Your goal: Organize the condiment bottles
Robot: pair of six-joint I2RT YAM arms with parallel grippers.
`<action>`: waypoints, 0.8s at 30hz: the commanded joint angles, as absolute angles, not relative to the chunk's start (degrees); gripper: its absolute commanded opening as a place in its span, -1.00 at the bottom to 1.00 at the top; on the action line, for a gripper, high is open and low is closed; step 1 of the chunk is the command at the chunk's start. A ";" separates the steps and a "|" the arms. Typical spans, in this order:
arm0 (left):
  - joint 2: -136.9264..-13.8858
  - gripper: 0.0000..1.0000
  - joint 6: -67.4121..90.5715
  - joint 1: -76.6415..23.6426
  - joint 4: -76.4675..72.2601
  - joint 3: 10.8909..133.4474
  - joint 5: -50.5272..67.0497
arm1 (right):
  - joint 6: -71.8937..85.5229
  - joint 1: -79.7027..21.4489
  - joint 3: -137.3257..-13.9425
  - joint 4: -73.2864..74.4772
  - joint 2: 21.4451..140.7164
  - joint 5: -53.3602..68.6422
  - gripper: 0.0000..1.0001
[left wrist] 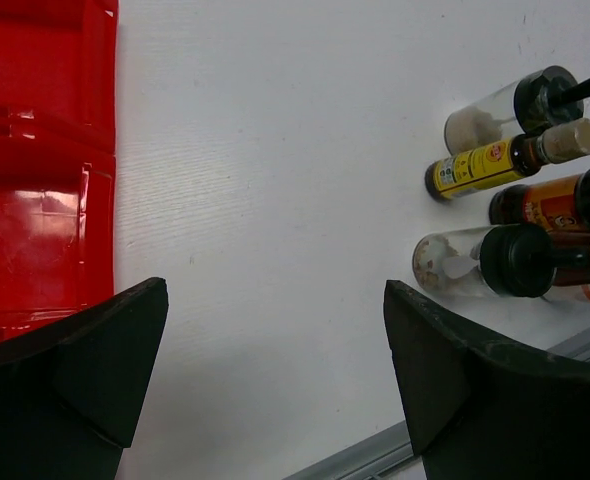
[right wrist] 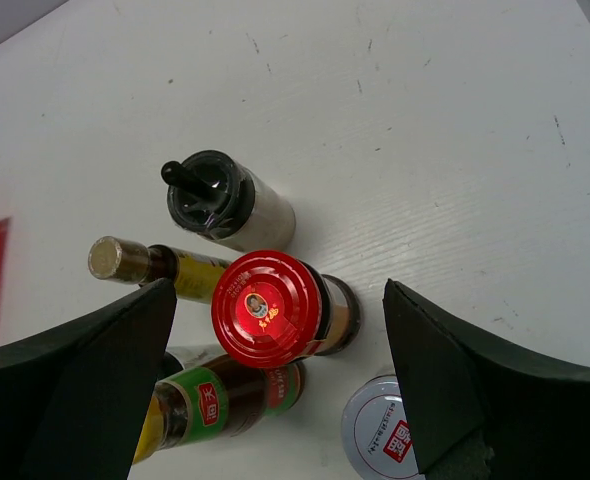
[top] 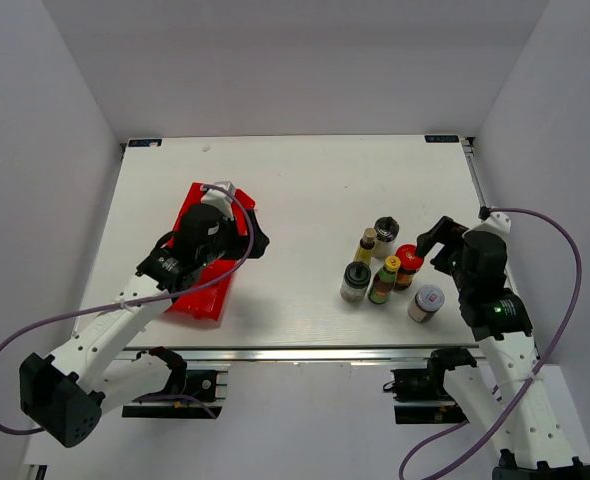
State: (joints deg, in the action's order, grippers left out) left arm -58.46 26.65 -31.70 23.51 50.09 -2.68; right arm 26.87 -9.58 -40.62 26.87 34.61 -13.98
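Clear table runs from my open left gripper to the black-capped jar, so I should keep that gripper going toward the jar until its fingers are on both sides of the jar's cap.
Several condiment bottles stand clustered at the table's right. They are a black-topped shaker, a yellow-labelled bottle, a red-capped jar, a black-capped jar, a green-labelled bottle and a white-capped jar. My right gripper hovers open just right of the cluster. In its wrist view the red-capped jar lies below and between the spread fingers, untouched. My left gripper is open over the red tray's right edge. In its wrist view the left gripper is open and holds nothing.
The red divided tray lies at the left of the table, partly under my left arm. The table's metal front rail runs just below the bottles. In the left wrist view the shaker and black-capped jar show at far right.
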 commanded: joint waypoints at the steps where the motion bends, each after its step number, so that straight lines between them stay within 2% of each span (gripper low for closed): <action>1: -57.75 0.96 24.61 -32.25 21.98 49.57 -0.18 | 27.25 -9.41 -41.40 25.14 33.67 -14.77 0.79; 5: -56.95 0.96 23.47 -34.97 18.73 47.99 -0.79 | 27.07 -9.49 -39.30 23.20 32.79 -15.02 0.79; 7: -58.26 0.96 22.51 -37.08 18.20 48.34 -1.49 | 28.29 -9.49 -39.55 25.12 32.78 -19.22 0.79; 10: -62.04 0.96 19.18 -44.54 15.13 47.82 -6.66 | 30.32 -9.40 -40.87 28.03 33.05 -23.28 0.79; 14: -67.57 0.96 13.98 -54.30 5.48 45.88 -10.64 | 30.85 -9.40 -41.04 28.91 33.40 -22.59 0.79; 18: -78.27 0.96 10.29 -57.82 -0.17 48.50 -7.30 | 31.03 -9.40 -40.78 29.27 34.28 -20.04 0.79; 24: -88.06 0.96 7.56 -59.41 -6.76 51.77 -6.24 | 30.32 -9.40 -41.04 29.71 34.63 -18.28 0.79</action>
